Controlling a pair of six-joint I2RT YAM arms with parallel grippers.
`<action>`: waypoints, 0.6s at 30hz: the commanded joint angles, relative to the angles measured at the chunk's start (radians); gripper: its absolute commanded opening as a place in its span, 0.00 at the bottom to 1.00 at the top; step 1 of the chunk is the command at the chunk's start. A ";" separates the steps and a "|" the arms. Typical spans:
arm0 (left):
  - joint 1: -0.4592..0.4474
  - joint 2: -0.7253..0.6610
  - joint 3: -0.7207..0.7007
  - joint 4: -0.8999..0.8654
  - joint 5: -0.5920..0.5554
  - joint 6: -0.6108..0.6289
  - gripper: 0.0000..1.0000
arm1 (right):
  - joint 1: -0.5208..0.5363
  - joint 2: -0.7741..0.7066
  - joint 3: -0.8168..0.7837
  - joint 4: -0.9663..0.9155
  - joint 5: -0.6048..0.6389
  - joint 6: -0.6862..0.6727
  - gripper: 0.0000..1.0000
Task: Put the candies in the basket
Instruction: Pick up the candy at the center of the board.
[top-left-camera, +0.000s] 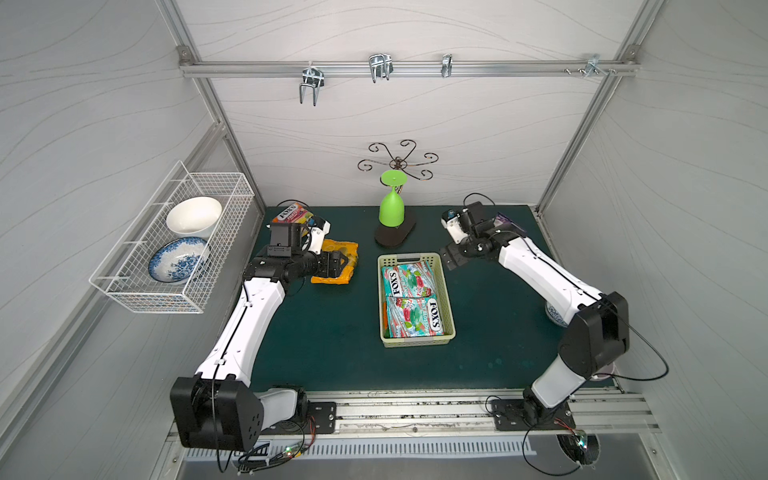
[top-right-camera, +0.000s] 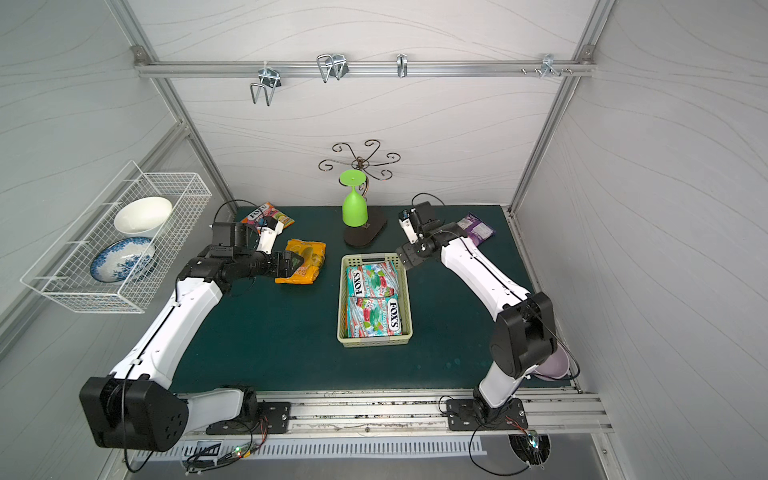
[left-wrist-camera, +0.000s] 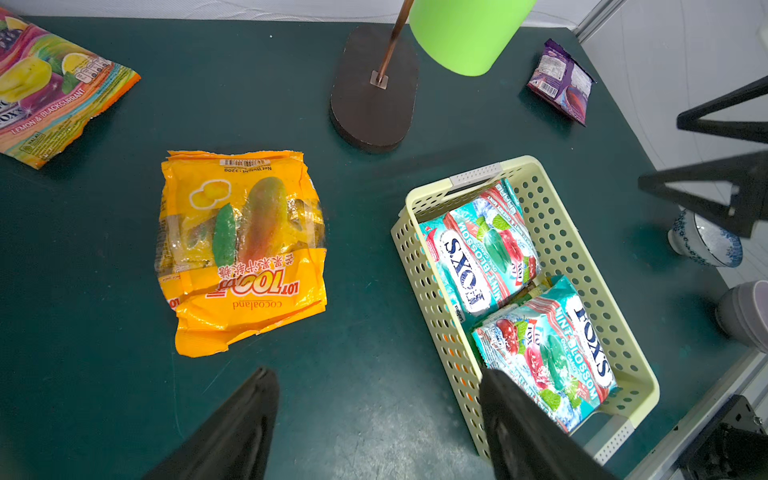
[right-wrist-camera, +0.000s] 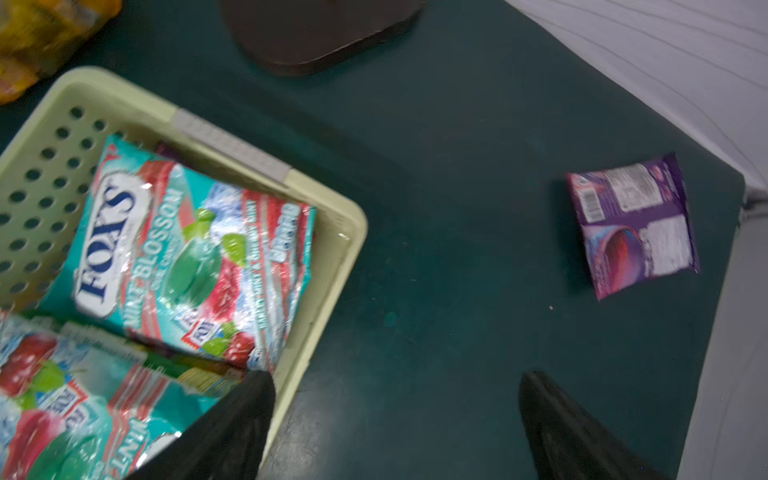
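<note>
My right gripper keeps going across the open mat and closes on the bag's pink corner (right-wrist-camera: 604, 278), as the purple bag (right-wrist-camera: 640, 220) lies clear of the goblet's stand.
The pale yellow-green basket (top-left-camera: 417, 341) (top-right-camera: 374, 340) (left-wrist-camera: 432, 299) (right-wrist-camera: 338, 249) sits mid-mat and holds two teal FOX'S candies bags (top-left-camera: 409, 280) (top-left-camera: 415, 318) (left-wrist-camera: 482, 249) (right-wrist-camera: 187, 257). On the mat to its left lies an orange candy bag (top-left-camera: 345, 253) (top-right-camera: 309, 255) (left-wrist-camera: 241, 249). A multicoloured FOX'S bag (top-left-camera: 293, 212) (left-wrist-camera: 50, 91) lies at the back left, and a purple bag (top-right-camera: 478, 230) (right-wrist-camera: 631, 224) at the back right. My left gripper (top-left-camera: 332, 266) (left-wrist-camera: 376, 372) is open and empty above the orange bag's edge. My right gripper (top-left-camera: 449, 257) (right-wrist-camera: 397, 374) hangs open and empty over the basket's far right corner.
A green goblet (top-left-camera: 391, 208) hangs upside down on a stand with a dark base (top-left-camera: 395, 239) behind the basket. A white wire rack (top-left-camera: 124, 286) with two bowls is fixed to the left wall. A blue-white bowl (left-wrist-camera: 706, 241) and a lilac cup (top-right-camera: 552, 365) stand near the right arm's base.
</note>
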 joint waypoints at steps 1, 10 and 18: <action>0.006 -0.019 0.008 0.032 0.012 -0.003 0.82 | -0.082 0.014 0.044 -0.044 -0.034 0.193 0.96; 0.006 -0.018 -0.001 0.036 0.021 -0.005 0.89 | -0.331 0.104 0.080 -0.029 -0.281 0.477 0.96; 0.004 -0.007 0.006 0.033 0.020 -0.011 0.96 | -0.451 0.211 0.149 -0.018 -0.321 0.563 0.96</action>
